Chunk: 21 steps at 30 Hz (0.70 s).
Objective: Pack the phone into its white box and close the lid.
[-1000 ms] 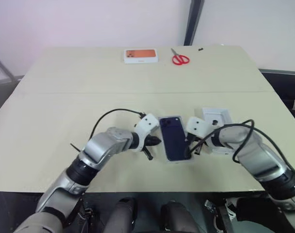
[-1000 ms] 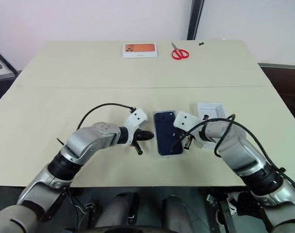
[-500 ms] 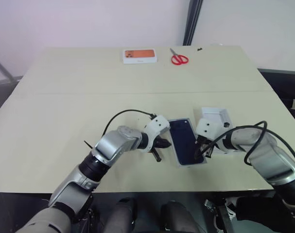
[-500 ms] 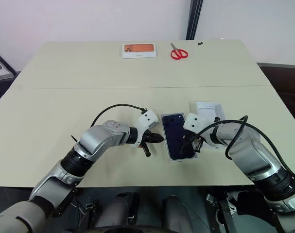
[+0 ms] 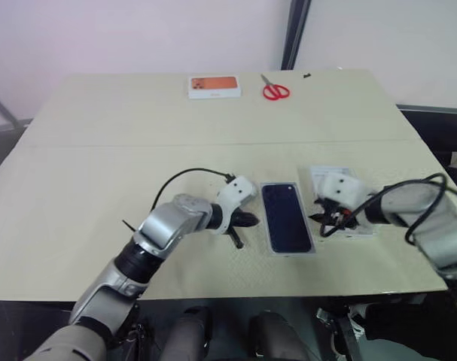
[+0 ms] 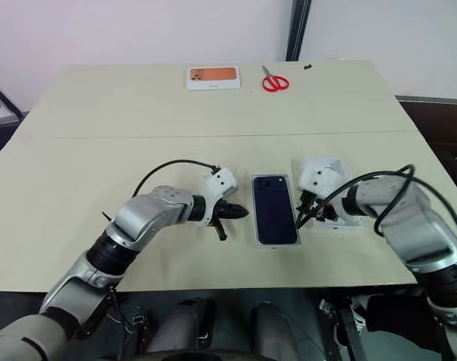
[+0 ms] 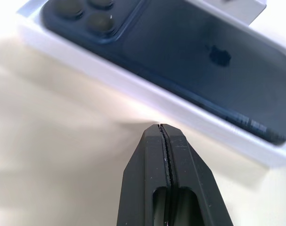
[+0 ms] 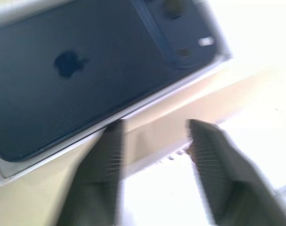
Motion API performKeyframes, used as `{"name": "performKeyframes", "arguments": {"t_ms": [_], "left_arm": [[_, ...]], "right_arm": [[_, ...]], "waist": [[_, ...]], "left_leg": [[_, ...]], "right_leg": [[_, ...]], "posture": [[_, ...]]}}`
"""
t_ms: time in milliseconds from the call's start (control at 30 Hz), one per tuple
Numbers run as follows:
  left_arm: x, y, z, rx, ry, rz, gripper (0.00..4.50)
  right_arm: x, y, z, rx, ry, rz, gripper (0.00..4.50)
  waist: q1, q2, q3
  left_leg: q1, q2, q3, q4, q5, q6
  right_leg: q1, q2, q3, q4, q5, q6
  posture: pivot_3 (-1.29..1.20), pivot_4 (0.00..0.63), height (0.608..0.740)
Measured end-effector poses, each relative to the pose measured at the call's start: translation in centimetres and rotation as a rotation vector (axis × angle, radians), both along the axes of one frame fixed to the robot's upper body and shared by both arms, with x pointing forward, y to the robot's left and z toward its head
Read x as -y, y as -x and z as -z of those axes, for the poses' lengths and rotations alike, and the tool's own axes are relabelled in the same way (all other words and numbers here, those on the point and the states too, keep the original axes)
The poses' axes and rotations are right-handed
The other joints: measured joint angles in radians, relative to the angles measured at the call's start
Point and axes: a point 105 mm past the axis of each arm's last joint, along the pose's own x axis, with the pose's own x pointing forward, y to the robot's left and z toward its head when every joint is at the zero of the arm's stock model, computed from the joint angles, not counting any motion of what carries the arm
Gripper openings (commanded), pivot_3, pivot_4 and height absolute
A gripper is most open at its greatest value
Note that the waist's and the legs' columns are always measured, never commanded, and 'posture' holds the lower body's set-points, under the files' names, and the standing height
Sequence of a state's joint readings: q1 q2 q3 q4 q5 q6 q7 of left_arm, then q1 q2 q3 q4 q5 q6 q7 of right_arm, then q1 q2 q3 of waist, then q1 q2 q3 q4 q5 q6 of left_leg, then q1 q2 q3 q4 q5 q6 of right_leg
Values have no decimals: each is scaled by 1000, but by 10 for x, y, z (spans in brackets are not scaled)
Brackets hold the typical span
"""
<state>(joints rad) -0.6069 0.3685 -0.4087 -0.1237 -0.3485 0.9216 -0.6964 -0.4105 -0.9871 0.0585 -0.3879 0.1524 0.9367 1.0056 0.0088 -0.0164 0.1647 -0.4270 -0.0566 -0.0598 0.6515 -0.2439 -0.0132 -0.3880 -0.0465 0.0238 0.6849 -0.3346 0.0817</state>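
Observation:
The lid is lying with its white inside (image 6: 323,161) facing up, so the robot's right gripper should grab its rim (image 8: 157,157) next to the box and turn the lid over onto the phone.
The navy-blue phone (image 5: 287,218) lies back up, camera cluster at the far end, inside the white box (image 5: 270,226), whose thin rim frames it. My left gripper (image 5: 243,220) is shut and empty, its tip a little above the table just left of the box rim (image 7: 133,87). To the phone's right, my right gripper (image 5: 326,219) stands open with nothing between its fingers (image 8: 110,155), just off the box's right edge and above the lid (image 5: 321,173). The lid lies with its white inside up, partly hidden by that hand.
At the table's far edge lie a white box with an orange picture (image 5: 214,86) and red scissors (image 5: 275,92). The table's front edge (image 5: 236,292) runs close below the phone. A black cable loops over each wrist.
My right gripper has opened, moved off the box's right side, and drawn back to the right and up over the lid. The left gripper stays shut beside the box.

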Motion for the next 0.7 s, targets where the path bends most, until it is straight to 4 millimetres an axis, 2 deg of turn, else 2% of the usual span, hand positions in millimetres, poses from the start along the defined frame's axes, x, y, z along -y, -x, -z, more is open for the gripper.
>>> {"name": "performKeyframes", "arguments": {"t_ms": [100, 233, 367, 500, 600, 700], "left_arm": [[-11, 3, -13, 111, 58, 36, 0], [-17, 15, -27, 304, 133, 134, 0], [-32, 27, -26, 366, 103, 234, 0], [-32, 34, -27, 379, 120, 278, 0], [-27, 37, -31, 393, 142, 291, 0], [-24, 39, -32, 394, 161, 295, 0]], "right_arm": [[4, -3, -7, -47, -89, 129, 2823], [1, -8, 7, -172, -199, 304, 2823], [5, -3, 21, -277, -209, 443, 2823], [15, -3, 24, -281, -191, 523, 2823], [16, -5, 26, -275, -201, 549, 1995], [10, -7, 29, -277, -224, 549, 445]], "waist": [[2, 0, 0], [3, 0, 0], [5, 1, 0], [4, 1, 0], [1, 1, 0], [-1, 1, 0]], "left_leg": [[0, 0, 0, 0, 0, 0], [0, 0, 1, -1, 0, 0], [0, 0, 1, -2, 0, 0], [0, 0, 1, -2, -1, 1], [0, 0, 1, -2, -1, 2], [0, 0, 1, -2, -1, 2]], "right_leg": [[0, 0, 0, 0, 0, 0], [0, -1, 0, -1, 0, 0], [-1, -1, 0, -1, 0, 0], [-1, -1, 0, -1, 0, 0], [-1, -1, 0, -1, 0, 0], [-1, -1, 0, 0, 0, 0]], "posture": [[0, 150, 740], [0, 150, 740], [0, 150, 740], [0, 150, 740], [0, 150, 740], [0, 150, 740]]}}
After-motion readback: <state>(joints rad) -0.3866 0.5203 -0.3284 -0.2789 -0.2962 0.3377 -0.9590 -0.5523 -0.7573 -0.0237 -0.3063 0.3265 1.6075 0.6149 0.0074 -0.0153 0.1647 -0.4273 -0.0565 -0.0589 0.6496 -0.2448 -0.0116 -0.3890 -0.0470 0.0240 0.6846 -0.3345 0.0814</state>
